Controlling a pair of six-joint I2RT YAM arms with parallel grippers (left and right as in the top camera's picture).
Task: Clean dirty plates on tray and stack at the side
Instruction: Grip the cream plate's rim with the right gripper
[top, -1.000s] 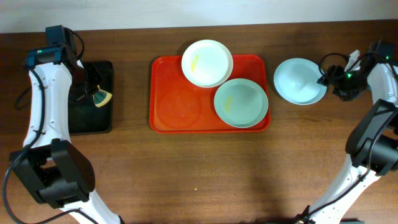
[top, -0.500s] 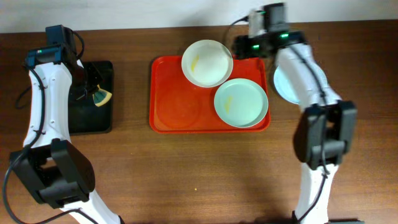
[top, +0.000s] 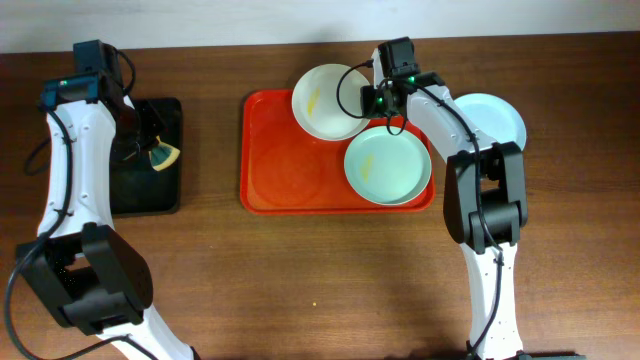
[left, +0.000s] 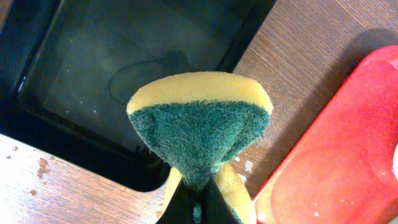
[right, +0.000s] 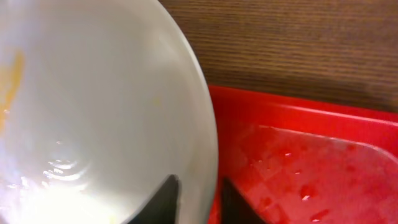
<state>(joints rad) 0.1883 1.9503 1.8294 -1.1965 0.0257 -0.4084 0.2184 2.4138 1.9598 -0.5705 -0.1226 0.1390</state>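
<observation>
The white plate sticks out over the red tray's back rim, so my right gripper should put it inside the tray (top: 284, 158) and hold the plate's rim for the sponge.
A white plate (top: 322, 108) with a yellow smear rests on the back rim of the red tray (top: 285, 170). My right gripper (top: 376, 102) is shut on this plate's right rim. In the right wrist view the gripper (right: 199, 183) has one finger inside the white plate (right: 93, 106) and one over the tray (right: 311, 162). A mint plate (top: 388, 168) with a faint smear lies on the tray's right end. Another pale blue plate (top: 497, 120) sits on the table to the right of the tray. My left gripper (top: 148, 152) is shut on a green-and-yellow sponge (left: 199, 127).
A black tray (top: 135, 195) sits at the left, under the sponge, and its wet inside (left: 81, 68) shows in the left wrist view. My right arm reaches in from the front right, passing between the mint plate and the blue plate.
My right arm swung left from beside the blue plate to the white plate, and its jaws closed on the rim. The left arm and sponge have not moved.
</observation>
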